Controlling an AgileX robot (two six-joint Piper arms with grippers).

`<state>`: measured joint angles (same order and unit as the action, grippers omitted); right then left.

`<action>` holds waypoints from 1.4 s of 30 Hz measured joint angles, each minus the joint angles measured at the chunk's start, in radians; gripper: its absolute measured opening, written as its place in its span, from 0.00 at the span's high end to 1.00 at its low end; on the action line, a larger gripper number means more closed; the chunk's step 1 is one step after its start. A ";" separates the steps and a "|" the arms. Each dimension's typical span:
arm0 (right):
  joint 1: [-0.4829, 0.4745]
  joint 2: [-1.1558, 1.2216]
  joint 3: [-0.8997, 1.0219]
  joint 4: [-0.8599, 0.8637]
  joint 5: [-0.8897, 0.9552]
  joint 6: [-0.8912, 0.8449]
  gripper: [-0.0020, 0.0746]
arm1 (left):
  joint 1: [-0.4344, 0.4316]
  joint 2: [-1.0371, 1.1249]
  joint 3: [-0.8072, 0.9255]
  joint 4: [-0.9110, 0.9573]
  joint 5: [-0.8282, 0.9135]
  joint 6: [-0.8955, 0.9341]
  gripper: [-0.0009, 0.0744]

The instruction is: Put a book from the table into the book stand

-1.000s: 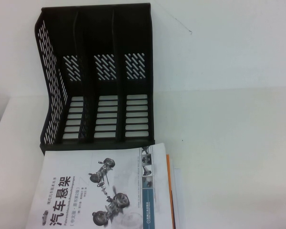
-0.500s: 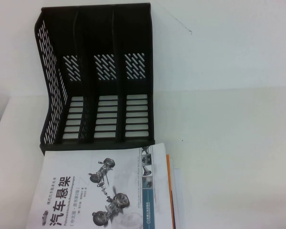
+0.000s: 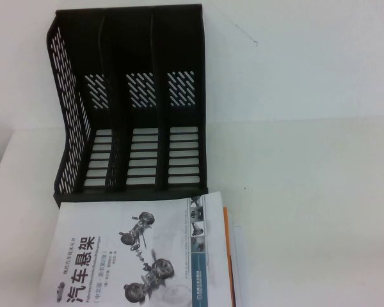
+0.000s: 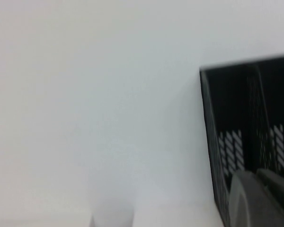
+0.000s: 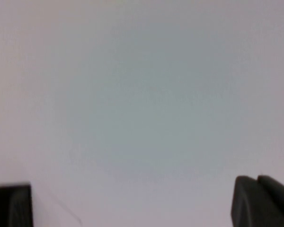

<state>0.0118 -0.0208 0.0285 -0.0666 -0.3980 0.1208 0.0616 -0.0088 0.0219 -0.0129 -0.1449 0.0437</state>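
Note:
The book is lying flat on the orange-edged book (image 3: pixel 228 240), so the robot's right gripper should push the upper book's blue-striped side (image 3: pixel 216 256) until the title side sticks out for the left gripper.
The book (image 3: pixel 115 256), white-grey with a bold black Chinese title and pictures of car suspension parts, lies flat on the white table (image 3: pixel 307 192) at the near edge, just in front of the book stand. The black three-slot book stand (image 3: pixel 134 102) stands at the back left, its slots empty. It also shows in the left wrist view (image 4: pixel 251 118) and as a dark corner in the right wrist view (image 5: pixel 9 205). Neither gripper shows in the high view. Part of my left gripper (image 4: pixel 260 201) shows before the stand. Part of my right gripper (image 5: pixel 262 201) shows against the white surface.
An orange-edged book (image 3: pixel 226 249) and some white sheets (image 3: pixel 238 262) lie under the book, sticking out on its right. The table's left edge (image 3: pixel 3 160) runs beside the stand. A white wall rises behind the table.

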 joint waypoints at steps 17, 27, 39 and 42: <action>0.000 0.032 -0.278 0.087 0.564 0.110 0.98 | 0.000 -0.001 -0.208 -0.025 0.136 -0.071 0.99; 0.000 0.432 -0.627 0.283 1.107 -0.028 0.97 | 0.000 0.226 -0.467 -0.115 0.568 -0.173 0.99; 0.015 1.041 -0.735 0.787 1.164 -0.544 0.97 | -0.007 0.619 -0.545 -0.204 0.750 -0.323 0.99; 0.093 1.170 -0.735 0.794 1.108 -0.553 0.97 | -0.067 0.727 -0.596 -0.206 0.759 -0.308 0.99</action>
<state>0.1051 1.1488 -0.7067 0.7269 0.7098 -0.4319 -0.0050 0.7183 -0.5736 -0.2185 0.6139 -0.2643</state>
